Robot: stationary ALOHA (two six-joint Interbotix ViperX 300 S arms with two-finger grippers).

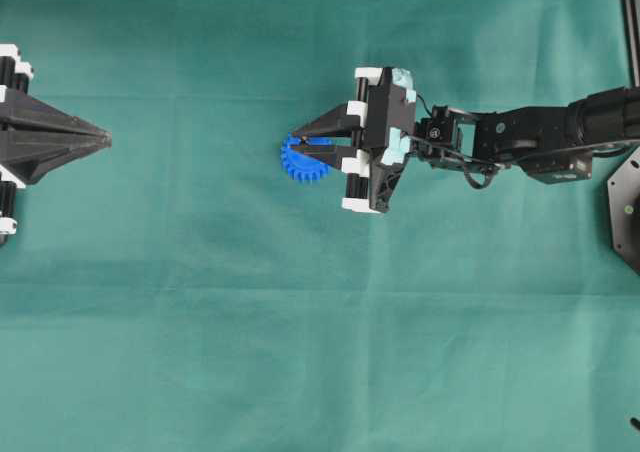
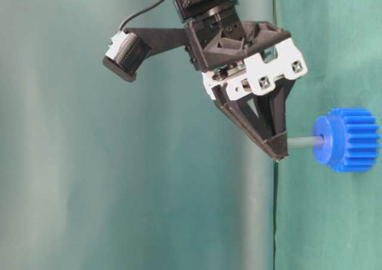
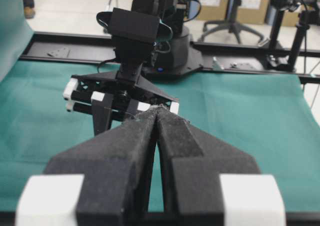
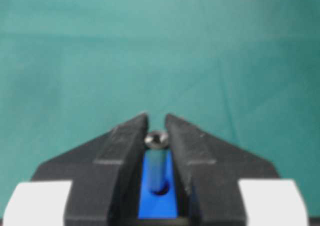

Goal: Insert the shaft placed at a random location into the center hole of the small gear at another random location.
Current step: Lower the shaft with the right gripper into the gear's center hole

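Observation:
A long part of the shaft (image 2: 303,142) rises above the small gear's middle, so my right gripper should press it down into the small gear's center hole (image 2: 321,141) before opening.
The small gear (image 1: 300,164) is bright blue and lies on the green cloth near the middle. My right gripper (image 1: 296,142) hangs over it, shut on the shaft (image 2: 301,142). The thin grey shaft runs from the fingertips (image 2: 278,150) into the hub of the gear (image 2: 352,140). In the right wrist view the shaft (image 4: 158,153) sits between the jaws, its shiny round end at the tips and its other end in the center hole (image 4: 160,188). My left gripper (image 1: 105,140) rests shut at the far left, holding nothing. Its fingers (image 3: 170,136) hide the gear in the left wrist view.
Green cloth (image 1: 320,352) covers the table. A black frame rail (image 1: 630,22) and a black mount plate (image 1: 625,207) stand at the right edge. The right arm's base (image 3: 170,51) and a black rail (image 3: 250,71) stand along the table's far edge.

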